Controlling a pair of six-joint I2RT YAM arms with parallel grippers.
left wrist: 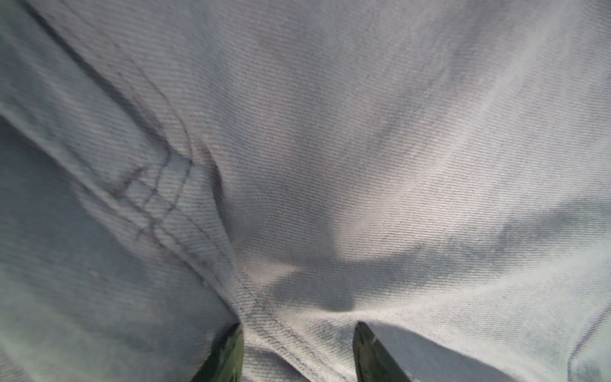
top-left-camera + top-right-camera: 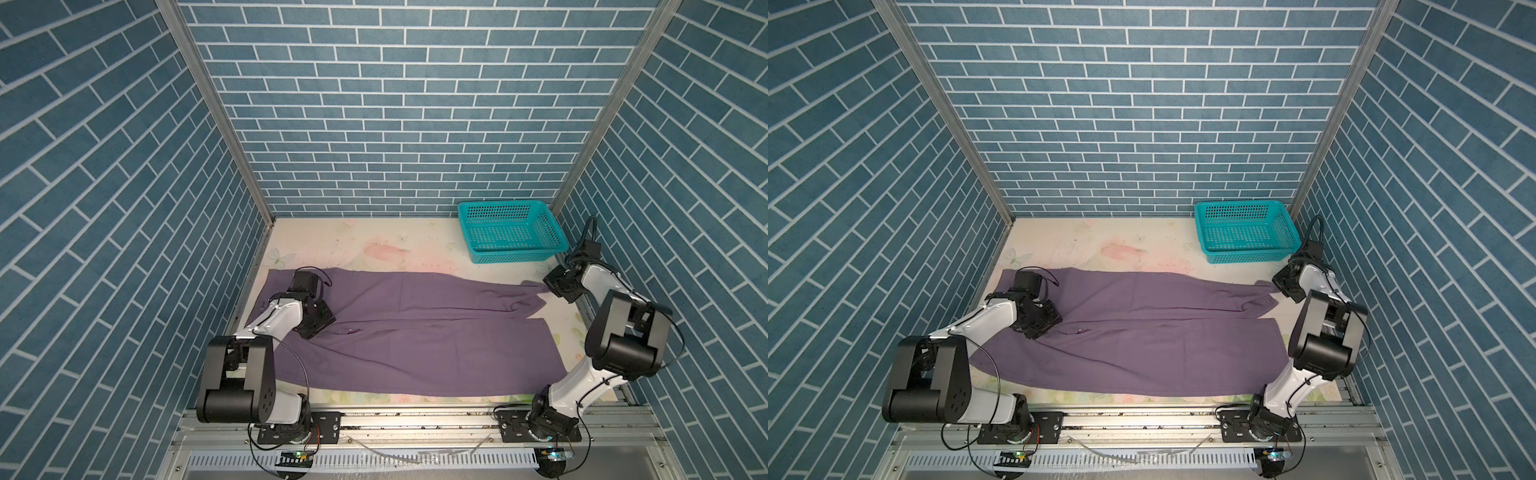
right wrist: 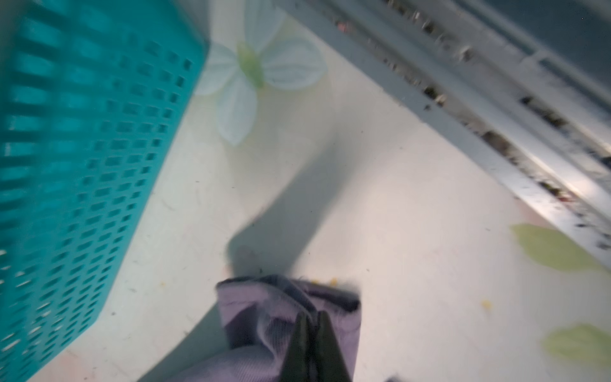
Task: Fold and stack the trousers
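Note:
The far leg's hem [image 2: 528, 301] is bunched up in my right gripper. Next, I open the gripper, smooth the hem out flat and go to the leg's far edge [image 2: 502, 283] before I fold.
The dusty-purple trousers [image 2: 415, 336] [image 2: 1142, 336] lie spread across the table in both top views, waist at the left and both legs running right. My left gripper [image 2: 311, 332] [image 2: 1035, 332] rests on the cloth near the crotch. In the left wrist view its jaws [image 1: 298, 329] stand apart with a seamed ridge of the fabric [image 1: 330, 148] between the tips. My right gripper [image 2: 549, 287] [image 2: 1277, 285] is at the hem of the far leg, beside the right wall. In the right wrist view it [image 3: 311, 316] is shut on a bunched corner of the purple cloth [image 3: 264, 314].
A teal perforated basket [image 2: 500, 204] [image 2: 1239, 203] [image 3: 82, 148] stands at the back right, just beyond the right gripper. A metal rail [image 3: 496, 109] runs along the table's right edge. Brick-patterned walls close in three sides. The flowered table top [image 2: 353, 245] shows behind the trousers.

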